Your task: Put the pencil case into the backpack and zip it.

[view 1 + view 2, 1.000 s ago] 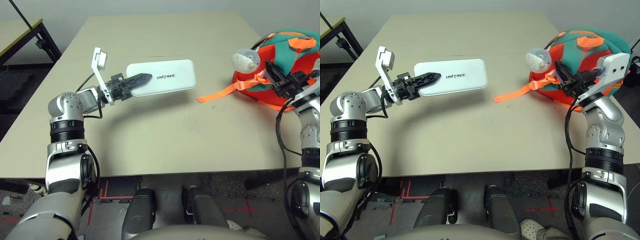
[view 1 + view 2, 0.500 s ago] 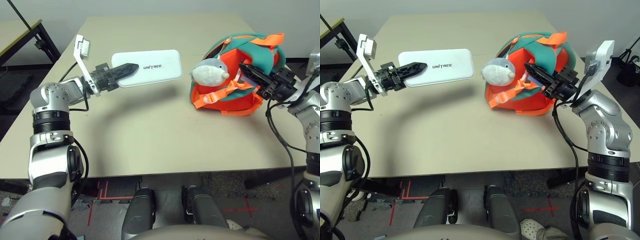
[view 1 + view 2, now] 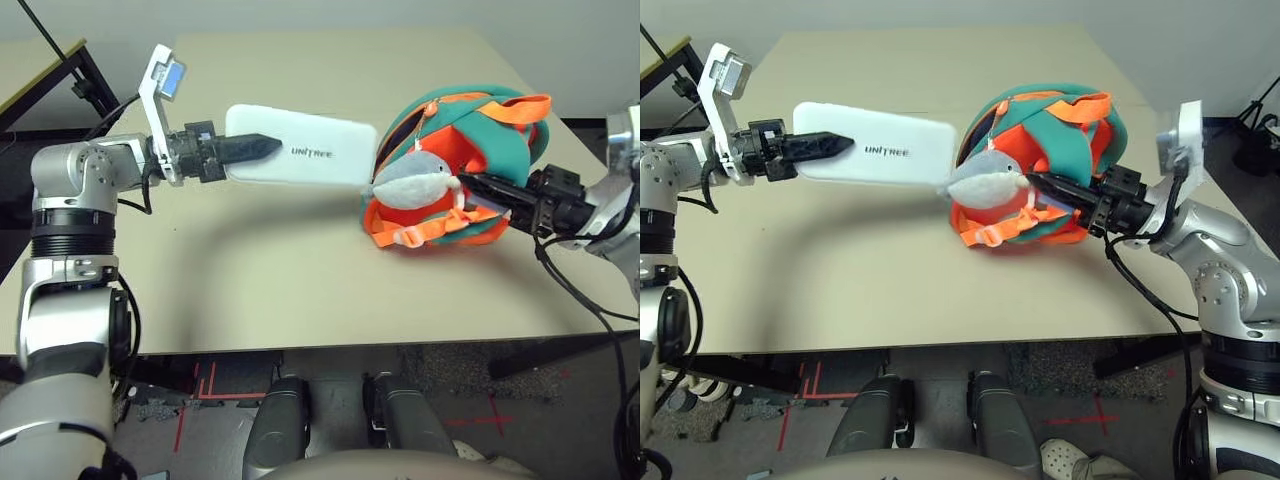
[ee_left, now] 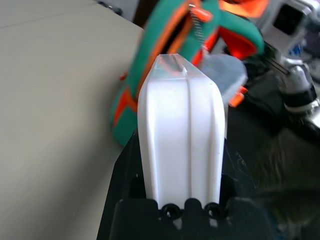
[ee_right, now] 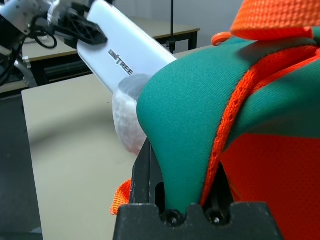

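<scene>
The fingers of my left gripper straddle the pencil case, too wide for the backpack's opening (image 3: 402,134), so I should let it go partway in and push its near end (image 3: 237,120) with fingers shut.
My left gripper (image 3: 262,149) is shut on the white pencil case (image 3: 310,152), held on its edge in the air above the table. Its far end reaches the backpack's dark opening (image 3: 398,132). The orange and teal backpack (image 3: 460,170) hangs above the table with my right gripper (image 3: 482,190) shut on its teal fabric (image 5: 200,110). A grey plush shark charm (image 3: 412,181) dangles at the front, just under the case's tip. The left wrist view shows the pencil case (image 4: 181,125) pointing at the backpack (image 4: 167,45).
The beige table (image 3: 250,260) lies under both arms. A second table with a black frame (image 3: 60,70) stands at the far left. The table's right edge (image 3: 560,150) runs close behind the backpack.
My right gripper has carried the backpack to the left, turning its opening toward the case. My left gripper has kept the pencil case about where it was, and its tip now meets the opening.
</scene>
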Tool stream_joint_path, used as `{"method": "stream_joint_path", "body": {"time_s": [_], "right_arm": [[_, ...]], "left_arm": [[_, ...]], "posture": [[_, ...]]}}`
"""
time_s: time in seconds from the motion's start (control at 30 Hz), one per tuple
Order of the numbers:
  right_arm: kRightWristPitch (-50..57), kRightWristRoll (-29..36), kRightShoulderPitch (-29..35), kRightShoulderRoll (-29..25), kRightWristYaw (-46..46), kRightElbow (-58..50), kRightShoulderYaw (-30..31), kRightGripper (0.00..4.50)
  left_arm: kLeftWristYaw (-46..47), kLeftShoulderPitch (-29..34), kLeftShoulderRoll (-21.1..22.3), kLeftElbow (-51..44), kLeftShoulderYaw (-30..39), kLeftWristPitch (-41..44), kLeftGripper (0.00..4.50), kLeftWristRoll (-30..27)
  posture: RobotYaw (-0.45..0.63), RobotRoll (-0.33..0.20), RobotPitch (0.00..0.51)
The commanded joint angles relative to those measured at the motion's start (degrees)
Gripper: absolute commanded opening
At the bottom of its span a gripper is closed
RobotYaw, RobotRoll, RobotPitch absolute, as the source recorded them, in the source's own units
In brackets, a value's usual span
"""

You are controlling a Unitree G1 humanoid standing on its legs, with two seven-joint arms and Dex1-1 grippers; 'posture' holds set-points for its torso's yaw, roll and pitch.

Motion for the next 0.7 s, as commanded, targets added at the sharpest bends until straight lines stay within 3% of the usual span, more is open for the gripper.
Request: {"method": "stream_joint_path", "body": {"time_s": [0.03,0.37,0.7], "right_arm": [[-0.57,-0.08,0.05,0.35,1.21,-1.00,1.58,0.10],[-0.71,0.07,0.31,0.68,0.07,-2.34,1.41,0.10],[-0.70,-0.08,0.97,-0.04,-0.98,-3.36,0.51,0.10]], "left_arm": [[-1.50,-3.13,0.69,-2.42,-1.90,-4.19,1.31,2.43],[-1.73,-11.16,-5.02,4.93,-5.67,-19.33,1.31,11.45],[-2.07,-12.10,-11.53,10.69,-8.30,-27.88,1.31,17.12]], "posture": [[0.11,0.000,0.071],[0.08,0.000,0.063],[0.05,0.000,0.052]]}}
